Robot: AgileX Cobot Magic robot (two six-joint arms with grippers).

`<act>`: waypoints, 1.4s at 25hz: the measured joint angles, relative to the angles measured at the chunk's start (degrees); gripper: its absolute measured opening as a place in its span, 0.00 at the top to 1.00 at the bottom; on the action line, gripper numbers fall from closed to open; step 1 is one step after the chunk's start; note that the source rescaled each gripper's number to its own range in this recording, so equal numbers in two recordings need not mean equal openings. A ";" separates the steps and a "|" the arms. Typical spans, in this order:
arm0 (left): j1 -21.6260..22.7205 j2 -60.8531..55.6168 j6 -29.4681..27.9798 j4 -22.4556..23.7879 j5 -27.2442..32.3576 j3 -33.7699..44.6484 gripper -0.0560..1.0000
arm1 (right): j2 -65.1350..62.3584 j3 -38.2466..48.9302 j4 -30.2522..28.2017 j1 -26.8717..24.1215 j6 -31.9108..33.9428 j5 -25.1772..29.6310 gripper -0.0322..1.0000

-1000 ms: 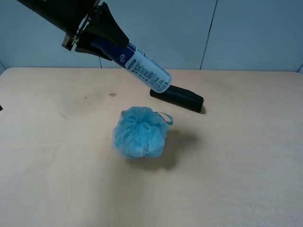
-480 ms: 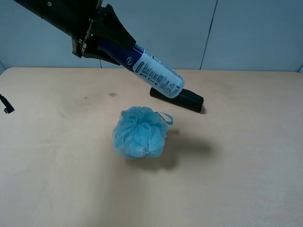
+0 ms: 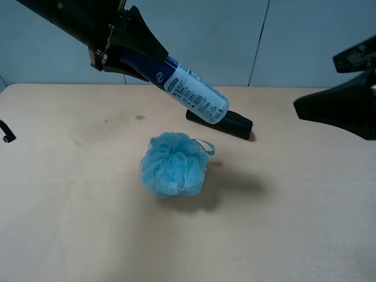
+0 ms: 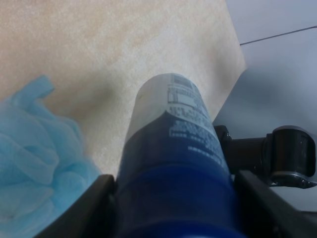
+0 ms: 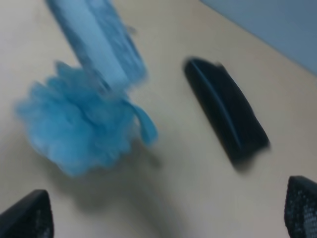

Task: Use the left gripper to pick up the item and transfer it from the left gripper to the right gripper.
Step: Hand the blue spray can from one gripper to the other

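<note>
My right gripper is open, and the bottle's white end (image 3: 215, 110) is sticking out free toward its fingers. It should keep going toward the printed label (image 3: 196, 94) and close there.
The item, a slim bottle (image 3: 191, 91) with a dark blue upper body and a white printed label, is held in the air above the table, slanting down to the right. My left gripper (image 3: 144, 56) is shut on its blue end. In the left wrist view its fingers (image 4: 94, 208) flank the bottle (image 4: 173, 148). My right gripper (image 3: 320, 85) is at the right edge, open and empty, apart from the bottle's free end. The blurred right wrist view shows the bottle (image 5: 99, 39), with the right gripper (image 5: 163, 218) spread wide.
A light-blue mesh bath puff (image 3: 173, 164) lies mid-table below the bottle. A long black case (image 3: 226, 123) lies behind it, partly hidden by the bottle. Both show in the right wrist view: the puff (image 5: 79, 124) and the case (image 5: 228, 114). A dark cable end (image 3: 6, 132) is at the left edge.
My right gripper has come into view from the right edge. The left gripper shifted the bottle slightly right earlier and has held still since.
</note>
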 joint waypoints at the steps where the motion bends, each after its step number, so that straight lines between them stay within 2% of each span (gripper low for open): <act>1: 0.00 0.00 0.06 0.00 0.00 0.00 0.93 | 1.55 -1.04 0.00 1.80 -0.48 -0.94 0.00; 6: 0.00 0.00 0.11 0.00 0.00 0.00 0.93 | 10.81 -4.61 -0.06 8.67 -2.30 -6.82 0.00; 17: 0.00 0.00 0.11 0.00 0.00 0.00 0.93 | 24.71 -6.47 -0.12 16.66 -4.81 -18.11 0.00; 25: 0.00 0.00 0.13 0.00 0.00 0.00 0.93 | 30.73 -6.47 -0.12 17.22 -4.96 -24.29 0.00; 35: 0.00 0.00 0.32 0.00 0.00 0.00 0.93 | 36.45 -6.52 -0.12 17.22 -5.20 -27.49 0.00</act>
